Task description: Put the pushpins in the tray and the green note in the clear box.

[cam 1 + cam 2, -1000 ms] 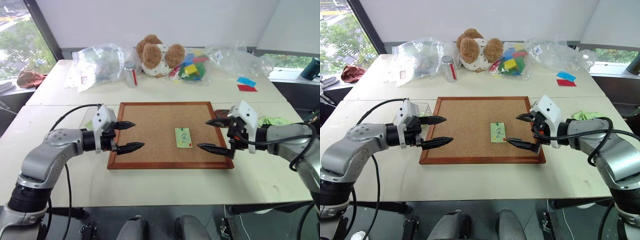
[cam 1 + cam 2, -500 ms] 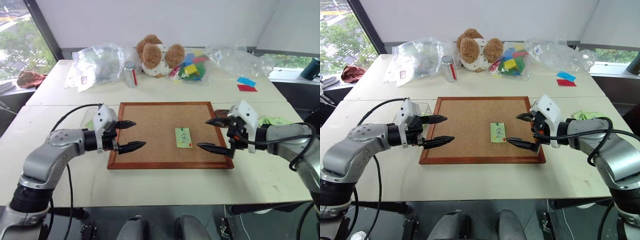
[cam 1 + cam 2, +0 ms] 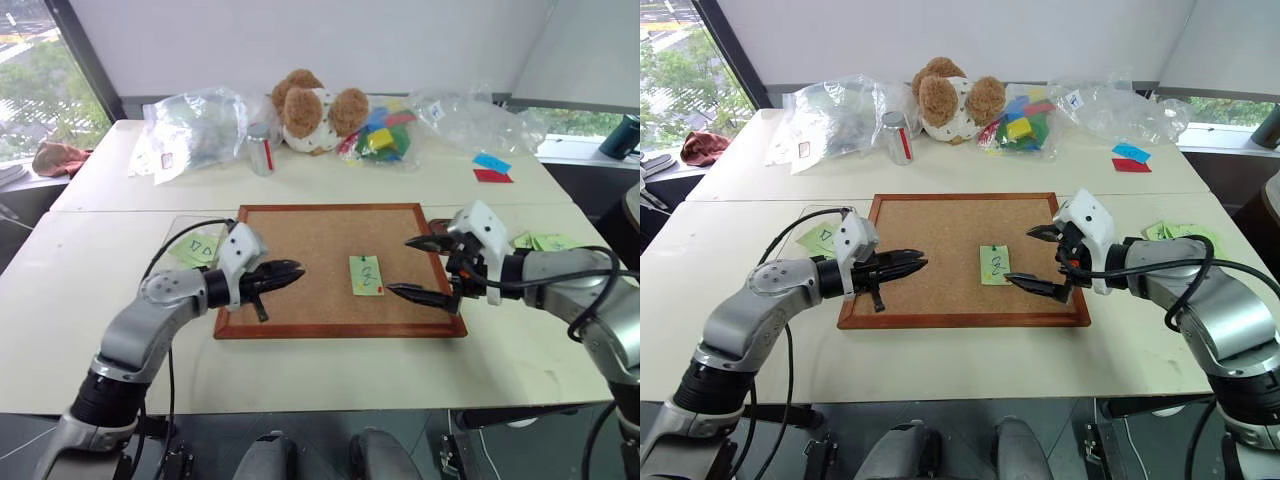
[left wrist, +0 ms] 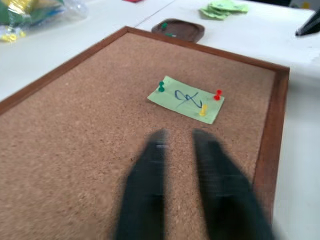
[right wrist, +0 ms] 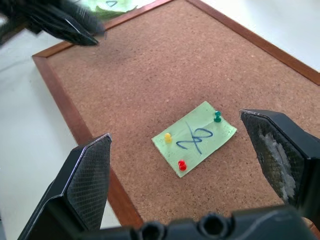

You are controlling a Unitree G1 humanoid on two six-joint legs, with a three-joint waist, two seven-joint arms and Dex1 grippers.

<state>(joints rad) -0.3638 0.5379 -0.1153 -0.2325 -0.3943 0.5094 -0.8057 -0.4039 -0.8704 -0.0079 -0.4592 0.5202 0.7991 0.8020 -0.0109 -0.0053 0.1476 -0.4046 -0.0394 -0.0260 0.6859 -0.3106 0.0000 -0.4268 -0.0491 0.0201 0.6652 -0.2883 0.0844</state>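
The yellow and red pushpins (image 5: 182, 165) also pin the green note (image 3: 366, 273), so the note will stay on the board when I pull the green pushpin out.
The green note (image 3: 367, 275) lies on the cork board (image 3: 300, 232), held by a green pushpin (image 4: 161, 86), a red pushpin (image 4: 217, 94) and a yellow pushpin (image 4: 203, 110). My left gripper (image 3: 296, 270) is shut on nothing. It hovers over the board's left part and points at the note from a short way off. Just right of the note, my right gripper (image 3: 400, 267) stands open above the board. The tray (image 4: 192, 31) sits past the board's right edge with a small green thing in it. Left of the board is the clear box (image 3: 185, 225), with green slips inside.
A teddy bear (image 3: 312, 108), a metal can (image 3: 261, 149), wrinkly plastic bags (image 3: 195, 128) and coloured blocks (image 3: 382, 135) line the back of the table. Blue and red slips (image 3: 492, 168) lie at back right. A pile of green slips (image 3: 545, 241) lies right of the board.
My left gripper has shut and moved right, from beside the board's left edge to over the board, nearer the note. The right gripper has barely moved.
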